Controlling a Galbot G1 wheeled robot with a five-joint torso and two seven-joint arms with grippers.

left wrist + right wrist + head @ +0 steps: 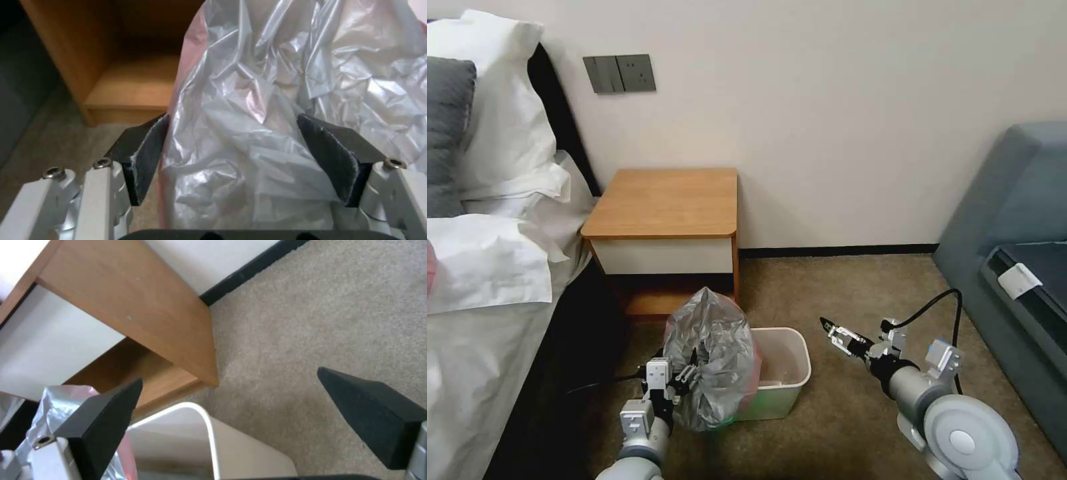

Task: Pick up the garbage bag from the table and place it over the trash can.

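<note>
I expect the pink rim (756, 369) to pull the crinkled grey garbage bag (711, 352) out flatter across the trash can when I pull, because the bag is bunched loosely behind its edge.
The crinkled grey garbage bag (714, 353) stands puffed up over the left end of the cream trash can (784, 383), on the carpet in front of the table (664, 200). My left gripper (684, 379) is against the bag's near left side. In the left wrist view its fingers (146, 156) are spread wide, with the bag (249, 83) bulging between them. My right gripper (835, 331) hovers open just right of the can with nothing between its fingers. The right wrist view looks past that gripper (230, 375) at the can's rim (200, 426), a bit of bag (60, 400) and the table (133, 306).
A bed with white pillows and sheets (494, 267) runs along the left, close to my left arm. A grey sofa (1014, 220) stands at the right. Open carpet (860, 287) lies between the can, the wall and the sofa.
</note>
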